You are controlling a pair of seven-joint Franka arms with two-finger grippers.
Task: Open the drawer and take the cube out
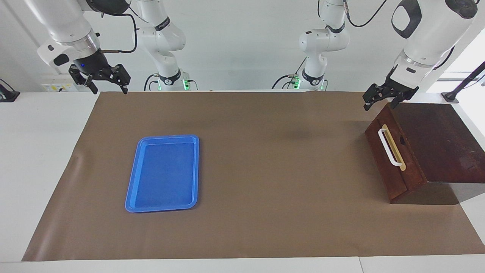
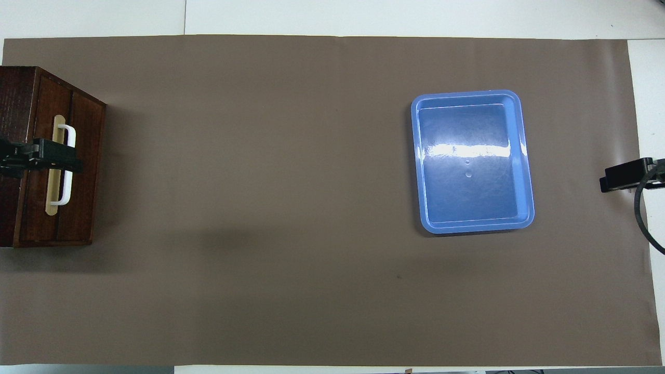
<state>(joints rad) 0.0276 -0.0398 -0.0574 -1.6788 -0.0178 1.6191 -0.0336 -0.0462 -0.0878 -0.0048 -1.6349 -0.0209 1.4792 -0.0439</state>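
The front of the drawer (image 2: pixel 81 187) sits flush in the box's frame (image 2: pixel 56 240), so the drawer will slide straight out and reveal the cube when the robot pulls the drawer's handle.
The drawer (image 1: pixel 396 167) is closed inside a dark wooden box (image 1: pixel 439 140) at the left arm's end of the table. Its white bar handle (image 1: pixel 390 148) faces the middle of the table. My left gripper (image 1: pixel 379 106) hangs open high above the middle of the drawer's front, apart from the handle. From overhead the left gripper (image 2: pixel 67 158) overlaps the handle (image 2: pixel 66 182) on the drawer (image 2: pixel 83 171). My right gripper (image 1: pixel 110 90) is open and raised over the mat's edge at the right arm's end, and its tip (image 2: pixel 621 176) shows overhead. The cube is hidden.
A blue tray (image 1: pixel 166 137) with nothing in it lies on the brown mat (image 1: pixel 265 170) toward the right arm's end, its rim (image 2: pixel 467 94) bright from overhead. White table (image 1: pixel 38 170) surrounds the mat.
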